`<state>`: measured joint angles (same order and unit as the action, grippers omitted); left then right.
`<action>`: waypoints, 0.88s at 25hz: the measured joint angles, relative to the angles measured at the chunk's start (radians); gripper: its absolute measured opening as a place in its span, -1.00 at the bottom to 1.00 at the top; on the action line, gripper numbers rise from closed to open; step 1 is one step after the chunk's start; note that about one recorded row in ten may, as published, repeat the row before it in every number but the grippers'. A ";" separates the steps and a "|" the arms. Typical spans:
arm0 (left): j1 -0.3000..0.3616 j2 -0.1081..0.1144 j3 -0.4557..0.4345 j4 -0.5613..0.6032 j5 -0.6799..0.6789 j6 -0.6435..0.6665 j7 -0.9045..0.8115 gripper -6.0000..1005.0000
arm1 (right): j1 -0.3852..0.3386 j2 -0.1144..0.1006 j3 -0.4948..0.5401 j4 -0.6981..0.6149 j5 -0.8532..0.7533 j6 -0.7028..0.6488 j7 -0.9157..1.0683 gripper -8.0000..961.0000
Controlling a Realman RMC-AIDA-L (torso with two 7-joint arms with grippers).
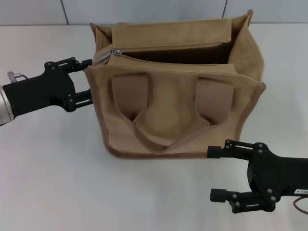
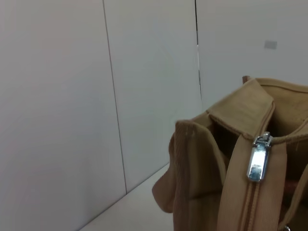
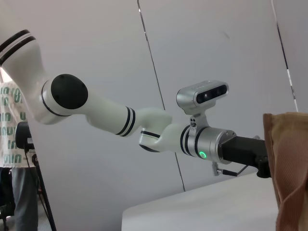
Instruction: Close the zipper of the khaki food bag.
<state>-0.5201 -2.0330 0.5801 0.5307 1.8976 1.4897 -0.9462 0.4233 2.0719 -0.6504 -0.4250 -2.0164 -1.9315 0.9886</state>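
Observation:
The zipper tape hangs down loose over the bag's end. My left gripper should take hold of the tape and lift it before my right gripper grabs the pull tab.
The khaki food bag stands upright mid-table with one looped handle hanging down its front. Its zipper is open along the top. The silver pull tab sits at the bag's left end. The left wrist view shows the tab close up, hanging on the zipper tape of the bag. My left gripper is open at the bag's left side, just below the tab, with its fingertips at the fabric. My right gripper is open and empty in front of the bag's lower right corner.
The white table ends at a panelled wall behind the bag. The right wrist view shows my left arm, the bag's edge and a person standing beyond the table.

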 joint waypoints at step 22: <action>0.001 0.014 -0.090 0.000 -0.009 0.115 -0.015 -0.96 | 0.000 -0.004 0.000 0.009 0.004 -0.003 -0.006 0.73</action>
<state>-0.5188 -2.0190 0.4899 0.5306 1.8882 1.6046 -0.9613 0.4234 2.0677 -0.6504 -0.4157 -2.0126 -1.9344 0.9823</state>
